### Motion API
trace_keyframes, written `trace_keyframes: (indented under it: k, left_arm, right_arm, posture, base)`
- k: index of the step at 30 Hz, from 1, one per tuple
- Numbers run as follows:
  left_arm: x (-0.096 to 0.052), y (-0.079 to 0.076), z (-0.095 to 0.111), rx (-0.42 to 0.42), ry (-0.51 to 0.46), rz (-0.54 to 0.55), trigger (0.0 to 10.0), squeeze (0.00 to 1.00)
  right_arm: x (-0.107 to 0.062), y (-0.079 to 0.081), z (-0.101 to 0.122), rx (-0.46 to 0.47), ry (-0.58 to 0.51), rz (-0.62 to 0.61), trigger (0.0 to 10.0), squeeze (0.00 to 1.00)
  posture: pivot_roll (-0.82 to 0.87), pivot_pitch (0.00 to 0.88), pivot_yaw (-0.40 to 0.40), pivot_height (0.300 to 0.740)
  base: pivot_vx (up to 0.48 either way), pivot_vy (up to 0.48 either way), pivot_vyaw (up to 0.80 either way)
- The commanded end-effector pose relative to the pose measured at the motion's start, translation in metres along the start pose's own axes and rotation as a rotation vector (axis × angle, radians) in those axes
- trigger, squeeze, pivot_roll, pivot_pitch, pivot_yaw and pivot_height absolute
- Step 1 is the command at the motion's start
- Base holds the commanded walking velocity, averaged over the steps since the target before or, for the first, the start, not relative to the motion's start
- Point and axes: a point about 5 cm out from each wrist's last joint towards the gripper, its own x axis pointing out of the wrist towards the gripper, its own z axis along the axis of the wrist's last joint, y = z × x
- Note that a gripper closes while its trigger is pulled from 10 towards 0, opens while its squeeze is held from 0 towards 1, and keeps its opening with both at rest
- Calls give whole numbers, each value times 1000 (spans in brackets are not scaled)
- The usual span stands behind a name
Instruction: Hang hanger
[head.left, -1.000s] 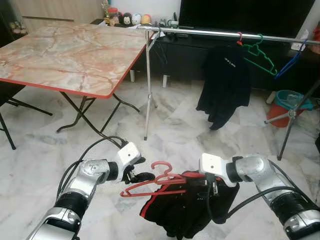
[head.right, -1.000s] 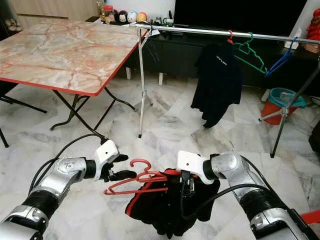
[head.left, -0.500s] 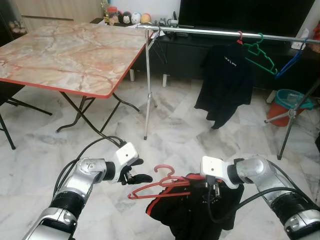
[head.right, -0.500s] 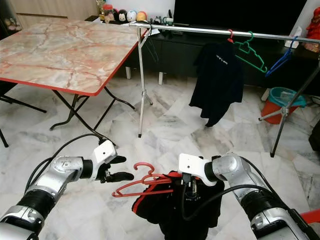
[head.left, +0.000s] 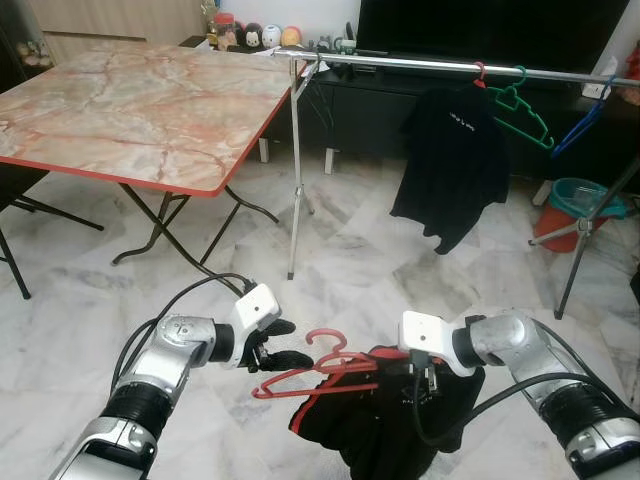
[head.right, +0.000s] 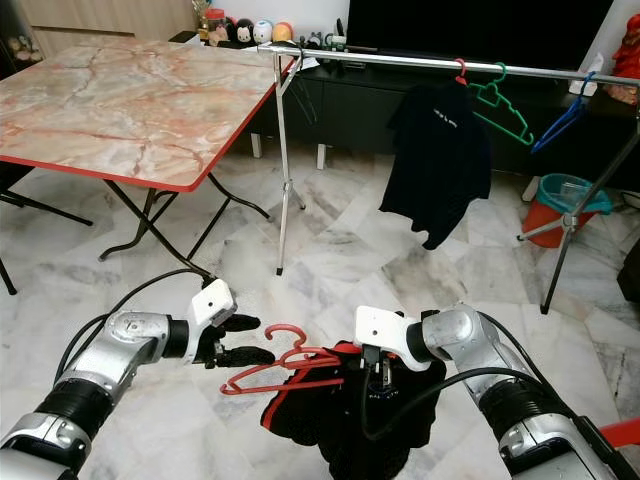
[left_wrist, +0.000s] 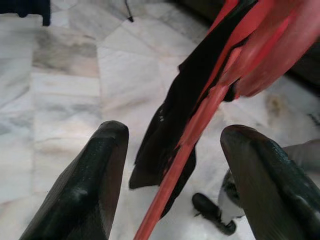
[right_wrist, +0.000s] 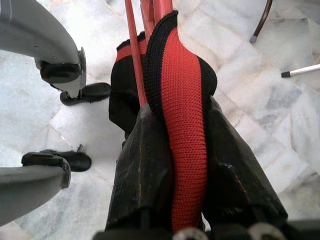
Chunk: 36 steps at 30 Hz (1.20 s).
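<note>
The hanger (head.left: 324, 367) will slip free when the robot pulls it sideways, because one arm of the red hanger (head.left: 263, 391) already pokes out of the black garment.
A red hanger (head.left: 322, 363) carrying a black garment (head.left: 385, 432) with a red-and-black collar (right_wrist: 184, 115) hangs low in front of me. My right gripper (head.left: 423, 385) is shut on the collar, fingers (right_wrist: 142, 165) pressed on both sides, with the hanger's top free to its left. My left gripper (head.left: 291, 343) is open at the hanger's left end. In the left wrist view the red bar (left_wrist: 190, 150) runs between the spread fingers (left_wrist: 87, 190) without touching them. The silver clothes rail (head.left: 420, 65) stands across the room ahead.
On the rail hang a black shirt (head.left: 452, 160), a green hanger (head.left: 522, 105) and a blue hanger (head.left: 580, 122). A marble-top folding table (head.left: 130, 110) is at left, beside the rail's upright pole (head.left: 294, 170). A teal-and-orange bucket (head.left: 577, 210) sits at right on the marble floor.
The hanger and garment shifted right, then came back a little toward my left gripper. The left gripper stays open at the hanger's end. The right gripper keeps its hold.
</note>
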Motion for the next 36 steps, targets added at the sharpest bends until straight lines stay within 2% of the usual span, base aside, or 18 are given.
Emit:
trace_keyframes:
  k: [1,12,22,23,24,26,27,36]
  left_arm:
    - [-1,-3,-2,-6,14,-29,10000,0]
    - [7,-5,-1,-27,-7,-7,10000,0]
    - [11,-6,-2,-49,-21,2,10000,0]
    - [11,-6,-3,-50,-20,5,6549,0]
    - [11,-6,-3,-51,-20,7,2314,0]
    - [11,-6,-3,-51,-20,8,2314,0]
    - [11,-6,-4,-53,-19,9,0,0]
    - [12,-7,-6,-64,-19,3,0,0]
  right_arm:
    - [-5,-9,15,-42,-46,-27,10000,0]
    - [-4,-10,27,-56,-104,-21,10000,0]
    - [-4,-8,29,-54,-115,-7,10000,0]
    - [-4,-8,29,-54,-116,-7,10000,0]
    - [-4,-8,29,-54,-116,-7,10000,0]
    - [-4,-8,29,-53,-116,-7,10000,0]
    - [-4,-8,29,-52,-116,-9,10000,0]
    - [-3,-9,30,-51,-120,-16,10000,0]
  posture:
    - [122,0,-28,740]
    - [121,0,-28,740]
    - [120,0,-29,740]
    - [119,0,-29,740]
    - [119,0,-29,740]
    - [119,0,-29,740]
    - [120,0,-29,740]
    - [117,0,-28,740]
  base:
    - [0,0,0]
    - [0,0,0]
    - [0,0,0]
    - [0,0,0]
    - [0,0,0]
    - [0,0,0]
    - [0,0,0]
    - [0,0,0]
